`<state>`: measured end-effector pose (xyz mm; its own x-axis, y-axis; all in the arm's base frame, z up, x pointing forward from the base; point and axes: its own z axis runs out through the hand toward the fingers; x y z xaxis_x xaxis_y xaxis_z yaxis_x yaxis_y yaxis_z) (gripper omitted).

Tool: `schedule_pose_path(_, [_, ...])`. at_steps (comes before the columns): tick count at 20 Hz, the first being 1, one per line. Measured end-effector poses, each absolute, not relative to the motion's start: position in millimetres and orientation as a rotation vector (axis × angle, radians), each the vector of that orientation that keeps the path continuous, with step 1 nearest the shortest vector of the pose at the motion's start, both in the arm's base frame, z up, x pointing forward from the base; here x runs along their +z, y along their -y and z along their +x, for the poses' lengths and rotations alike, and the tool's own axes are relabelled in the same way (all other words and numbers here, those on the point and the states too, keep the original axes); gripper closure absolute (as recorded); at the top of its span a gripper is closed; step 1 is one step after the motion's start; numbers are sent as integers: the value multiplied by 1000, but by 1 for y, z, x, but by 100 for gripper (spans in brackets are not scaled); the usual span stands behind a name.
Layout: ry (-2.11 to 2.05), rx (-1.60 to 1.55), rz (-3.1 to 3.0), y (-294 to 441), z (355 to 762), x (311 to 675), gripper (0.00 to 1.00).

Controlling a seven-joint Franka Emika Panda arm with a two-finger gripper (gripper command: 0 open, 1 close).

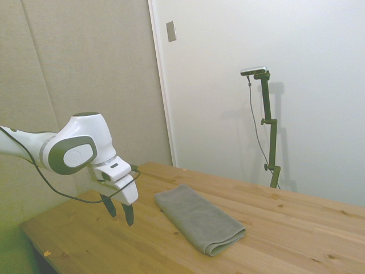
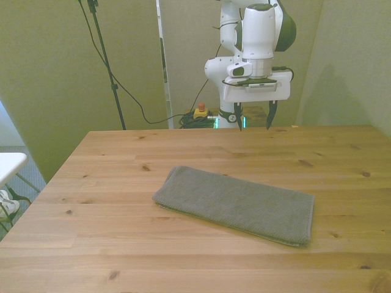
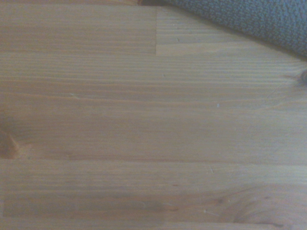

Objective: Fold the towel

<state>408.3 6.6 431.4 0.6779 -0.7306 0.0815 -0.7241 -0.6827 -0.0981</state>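
I expect the grey towel's layers [image 2: 292, 217] to fold over together when I carry that end of the towel across, because stacked edges [image 2: 298, 243] show at the towel's near corner.
The grey towel [image 1: 199, 218] lies flat on the wooden table [image 1: 285, 240] as a long folded strip with rounded edges. In the front view the towel [image 2: 235, 204] stretches across the table's middle, slanting toward the front view's right. My gripper [image 1: 120, 212] hangs above the table near its far edge, well apart from the towel, and holds nothing. Its fingers are spread, and the gripper [image 2: 254, 116] is open. The wrist view shows bare wood [image 3: 144, 120] with a corner of the towel [image 3: 249, 19] at the picture's edge.
A small orange speck [image 1: 47, 253] lies near the table's corner in the side view. Behind the table, by my arm's base, are cables and a red-and-yellow button box [image 2: 200, 111]. A white surface [image 2: 9, 163] stands at the front view's left.
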Motion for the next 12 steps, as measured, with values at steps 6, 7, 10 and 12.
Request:
schedule_pose_path(6, [-1282,-216,-2809,-7,421,441,0])
schedule_pose_path(7, [-1326,-231,-2800,-10,429,444,0])
schedule_pose_path(10, [-1459,-259,-2754,-27,461,447,0])
schedule_pose_path(12, [-1552,-279,-2723,-38,490,448,0])
